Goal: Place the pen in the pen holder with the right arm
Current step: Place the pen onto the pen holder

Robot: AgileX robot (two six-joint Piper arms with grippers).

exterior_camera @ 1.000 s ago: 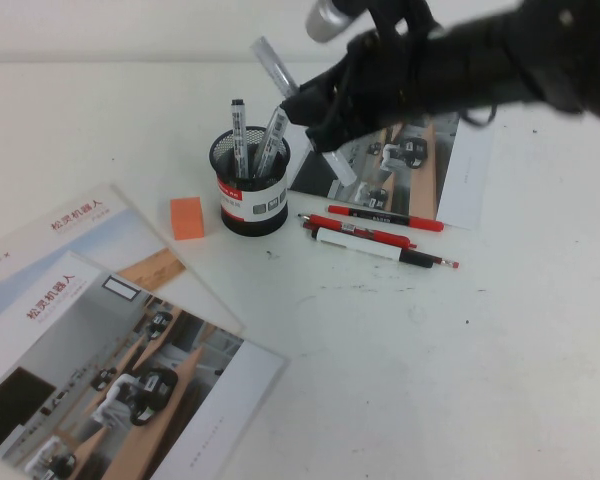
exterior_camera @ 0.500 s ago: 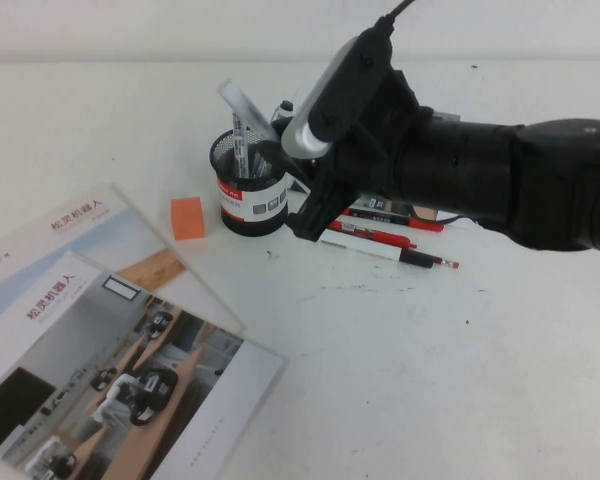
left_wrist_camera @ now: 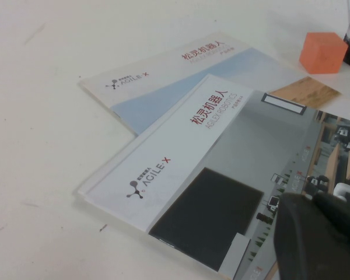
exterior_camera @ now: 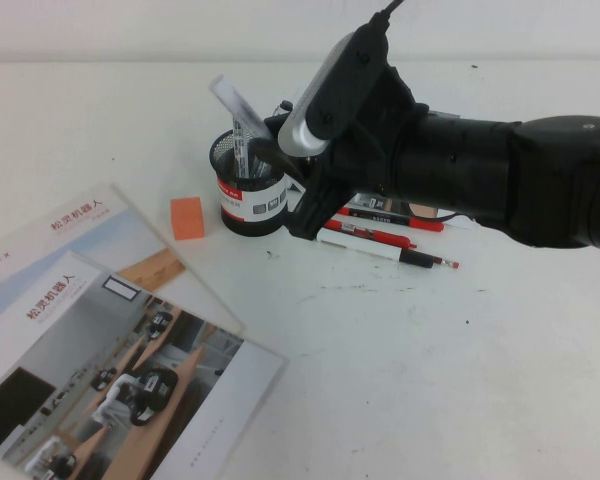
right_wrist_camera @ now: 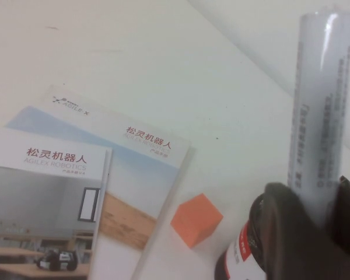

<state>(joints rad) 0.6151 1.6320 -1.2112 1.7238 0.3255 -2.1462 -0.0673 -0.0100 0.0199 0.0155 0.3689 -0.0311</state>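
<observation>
The pen slants (exterior_camera: 237,104) in my right gripper over the pen holder, so next I stand the pen upright before I lower it into the holder's opening (exterior_camera: 246,160).
My right gripper (exterior_camera: 270,137) is shut on the whitish semi-clear pen (exterior_camera: 232,103) and holds it tilted over the black mesh pen holder (exterior_camera: 248,198). The pen's top leans left and away. Its lower end is at the holder's mouth, hidden behind the gripper. In the right wrist view the pen (right_wrist_camera: 322,111) rises between the two dark fingers of the right gripper (right_wrist_camera: 318,204), with the holder's red-and-white label (right_wrist_camera: 243,252) just below. My left gripper (left_wrist_camera: 318,230) hovers over the brochures, fingers together and empty. It is out of the high view.
An orange block (exterior_camera: 187,217) lies left of the holder. Red pens (exterior_camera: 382,236) and a white marker with a black end (exterior_camera: 378,250) lie right of it under my right arm. Two brochures (exterior_camera: 110,340) cover the front left. Other pens stand in the holder.
My right arm has swung in from the back, bringing the pen over the holder. In the last half second it shifted slightly left and the pen tilted further.
</observation>
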